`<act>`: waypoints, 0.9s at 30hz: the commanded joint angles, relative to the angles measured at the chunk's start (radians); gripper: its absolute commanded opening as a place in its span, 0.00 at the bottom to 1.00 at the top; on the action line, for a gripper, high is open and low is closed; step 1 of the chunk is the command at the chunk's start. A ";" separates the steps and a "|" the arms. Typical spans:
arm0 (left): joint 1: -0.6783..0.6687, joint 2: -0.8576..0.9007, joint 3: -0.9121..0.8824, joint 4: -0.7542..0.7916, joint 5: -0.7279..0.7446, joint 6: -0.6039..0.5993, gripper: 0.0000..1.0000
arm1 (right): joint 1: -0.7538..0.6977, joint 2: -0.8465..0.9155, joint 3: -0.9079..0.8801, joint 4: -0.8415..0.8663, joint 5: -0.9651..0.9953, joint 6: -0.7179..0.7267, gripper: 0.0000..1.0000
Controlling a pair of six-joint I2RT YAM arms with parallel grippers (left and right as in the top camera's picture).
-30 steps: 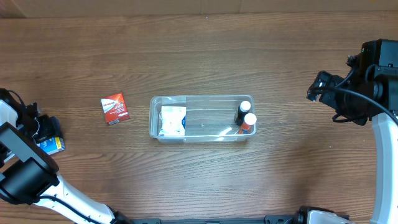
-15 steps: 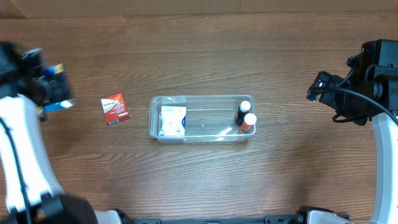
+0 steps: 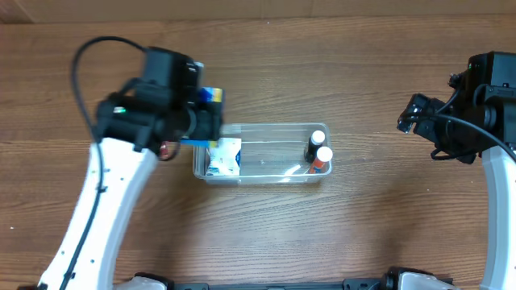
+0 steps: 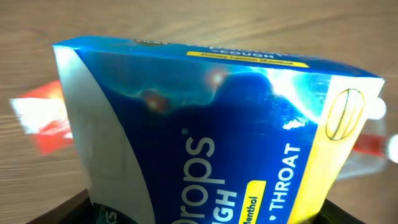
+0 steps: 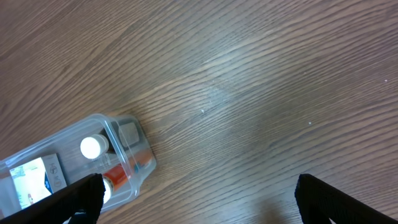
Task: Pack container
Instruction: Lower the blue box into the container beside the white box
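Note:
The cough drops box has enough room on the free part of the container's bottom beside the white packet (image 3: 264, 155), so my left gripper keeps taking it there (image 3: 256, 156) and lets go of it inside.
The clear container (image 3: 266, 126) lies mid-table. It holds a white packet (image 3: 223, 157) at its left end and two white-capped bottles (image 3: 318, 137) at its right end. My left gripper (image 3: 201, 121) is shut on a blue and yellow cough drops box (image 3: 211, 95), held above the container's left end. The box fills the left wrist view (image 4: 217, 124). My right gripper (image 3: 413, 114) hangs open and empty far to the right of the container. In the right wrist view (image 5: 199, 199) the container's right end (image 5: 127, 134) shows at the lower left.
A small red box (image 3: 167, 149) lies left of the container, mostly hidden under my left arm. It shows as a red blur in the left wrist view (image 4: 43, 118). Bare wooden table (image 3: 363, 217) lies between the container and my right arm.
My left arm has swung from the table's far left edge to over the container's left end, carrying the blue box. The right arm has not moved.

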 commanded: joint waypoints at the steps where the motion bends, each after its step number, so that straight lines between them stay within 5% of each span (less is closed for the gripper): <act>1: -0.115 0.063 0.011 0.005 -0.004 -0.170 0.57 | -0.001 -0.010 -0.002 0.003 -0.010 -0.003 1.00; 10: -0.231 0.214 0.011 0.004 0.000 -0.398 0.58 | -0.001 -0.010 -0.002 -0.002 -0.010 -0.003 1.00; 27: -0.252 0.394 0.011 0.039 0.001 -0.447 0.62 | -0.001 -0.010 -0.002 -0.009 -0.010 -0.004 1.00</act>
